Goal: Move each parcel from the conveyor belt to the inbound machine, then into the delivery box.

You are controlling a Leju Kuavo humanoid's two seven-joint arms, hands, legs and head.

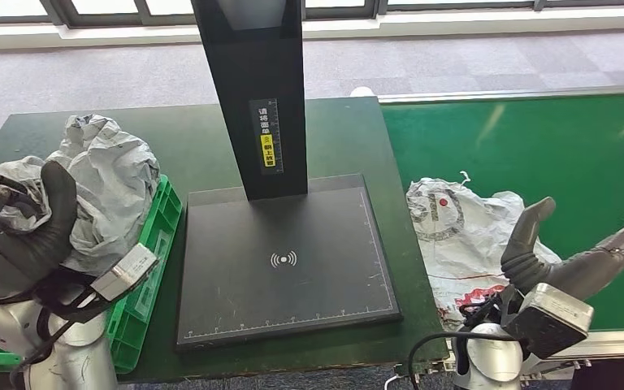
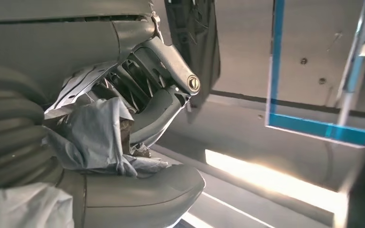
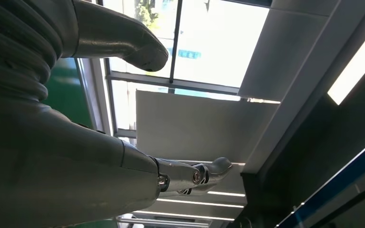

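Loose wrinkles (image 1: 486,216) cross the white parcel (image 1: 453,258), so its wrapping will crumple and fold around the robot's right gripper when the gripper carries it.
My left hand (image 1: 18,231) grips a crumpled grey parcel (image 1: 101,183) at the left, above the green delivery box (image 1: 153,236). In the left wrist view grey wrapping (image 2: 95,137) sits pinched between the thumb and the fingers (image 2: 166,71). A white parcel with red print (image 1: 459,236) lies on the green conveyor belt (image 1: 536,146) at the right. My right hand (image 1: 573,256) hovers over the near side of that parcel, fingers spread, holding nothing. The black inbound machine (image 1: 284,260) lies between them, its flat plate bare, its post (image 1: 256,89) rising at the back.
The dark green table (image 1: 195,146) carries the machine and the box. A silver rail (image 1: 520,95) edges the belt's far side. Grey carpet (image 1: 455,57) and a window wall lie beyond.
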